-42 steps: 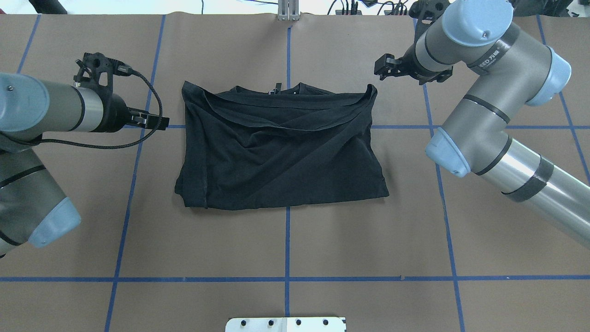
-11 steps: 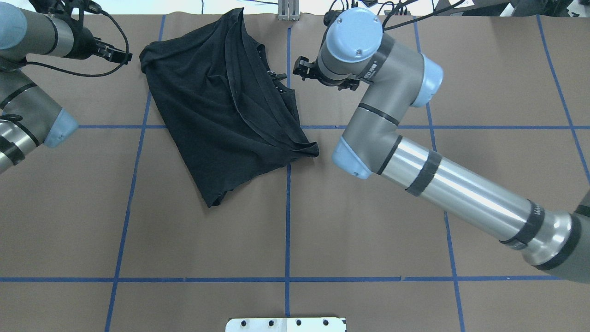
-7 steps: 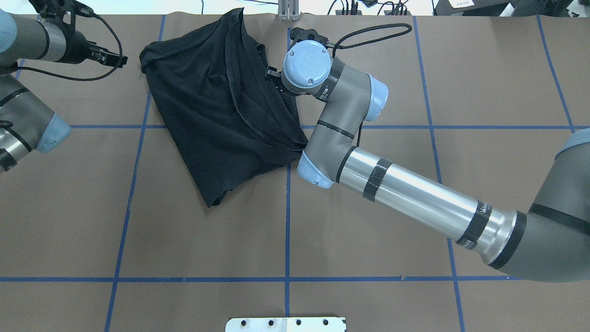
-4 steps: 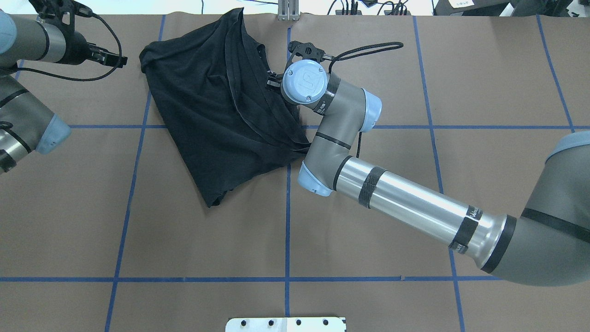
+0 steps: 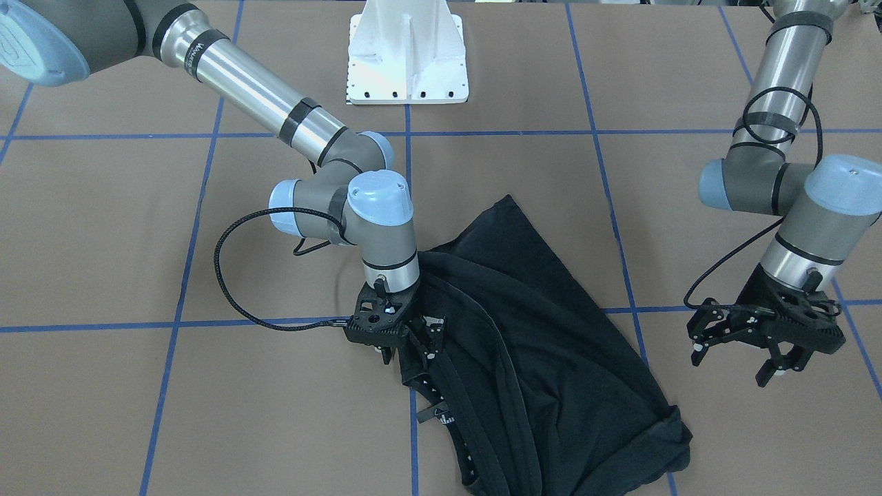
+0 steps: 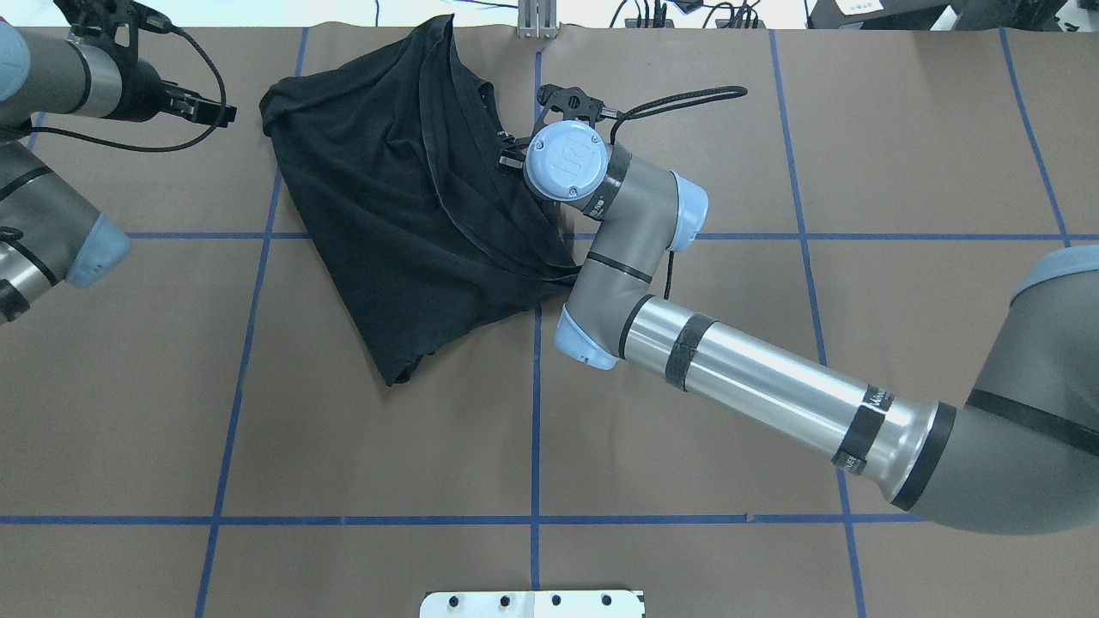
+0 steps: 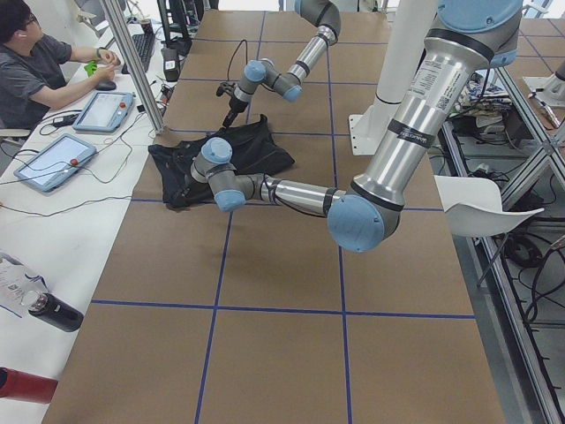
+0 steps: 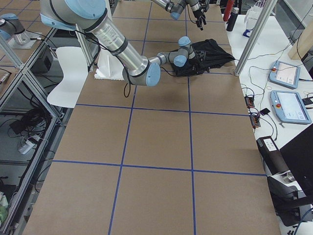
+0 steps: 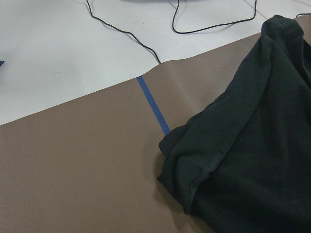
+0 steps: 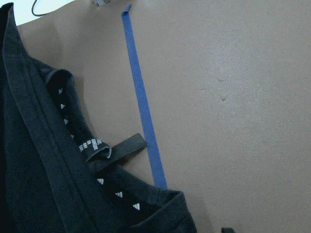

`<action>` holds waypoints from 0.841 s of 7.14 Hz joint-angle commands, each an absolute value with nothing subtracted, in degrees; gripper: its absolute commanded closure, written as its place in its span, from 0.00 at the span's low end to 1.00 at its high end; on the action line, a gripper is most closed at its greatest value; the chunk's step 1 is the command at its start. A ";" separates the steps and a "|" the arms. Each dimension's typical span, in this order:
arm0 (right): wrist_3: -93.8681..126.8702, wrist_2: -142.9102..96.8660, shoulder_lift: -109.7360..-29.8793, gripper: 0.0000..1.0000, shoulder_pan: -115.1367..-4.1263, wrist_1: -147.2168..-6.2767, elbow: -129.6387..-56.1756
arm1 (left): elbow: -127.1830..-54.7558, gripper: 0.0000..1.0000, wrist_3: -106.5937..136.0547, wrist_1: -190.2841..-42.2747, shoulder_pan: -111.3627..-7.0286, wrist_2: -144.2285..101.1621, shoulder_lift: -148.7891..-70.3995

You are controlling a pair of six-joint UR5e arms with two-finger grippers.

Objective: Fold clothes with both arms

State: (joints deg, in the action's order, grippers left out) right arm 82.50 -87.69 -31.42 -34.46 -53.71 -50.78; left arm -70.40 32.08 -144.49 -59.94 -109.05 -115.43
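Note:
The black T-shirt [image 5: 579,355] has long slack ridges [image 5: 506,368] running down it, so the cloth will spread out flatter and drag along when I pull its edge.
The black T-shirt [image 6: 403,197] lies bunched and turned at an angle at the far left of the table, plain side up with no print showing. It also shows in the front view [image 5: 551,358]. My right gripper [image 5: 406,353] points straight down at the shirt's collar edge, jaws open, one finger over the cloth. From overhead it [image 6: 513,156] is mostly hidden under its wrist. The right wrist view shows the collar tape and neck loop [image 10: 114,148]. My left gripper [image 5: 732,364] is open and empty, hovering just off the shirt's far-left corner [image 9: 194,170]; it also shows from overhead [image 6: 225,112].
The white pedestal base [image 5: 408,55] stands at the robot's side of the table. The far table edge [image 6: 652,13] with cables lies right behind the shirt. Blue tape lines [image 6: 535,412] cross the brown paper. An operator [image 7: 35,62] sits beside the table.
The shirt was turned and dragged from mid-table to the far left. My right arm then swung in from the right and tipped its wrist down over the collar. My left arm moved toward the far left.

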 commanded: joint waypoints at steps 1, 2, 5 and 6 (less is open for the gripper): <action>82.53 -87.54 -31.29 0.40 -34.28 -53.70 -50.71 | -70.40 0.00 32.08 -144.49 -59.94 -109.07 -115.40; 82.53 -87.19 -31.20 0.46 -34.02 -53.70 -50.71 | -70.31 0.00 32.08 -144.49 -59.94 -109.07 -115.40; 82.44 -87.10 -31.29 0.52 -34.01 -53.79 -50.71 | -70.31 0.00 32.08 -144.58 -59.94 -109.07 -115.40; 81.66 -87.19 -31.29 0.52 -34.01 -53.96 -50.71 | -70.31 0.00 32.08 -144.58 -59.94 -109.07 -115.40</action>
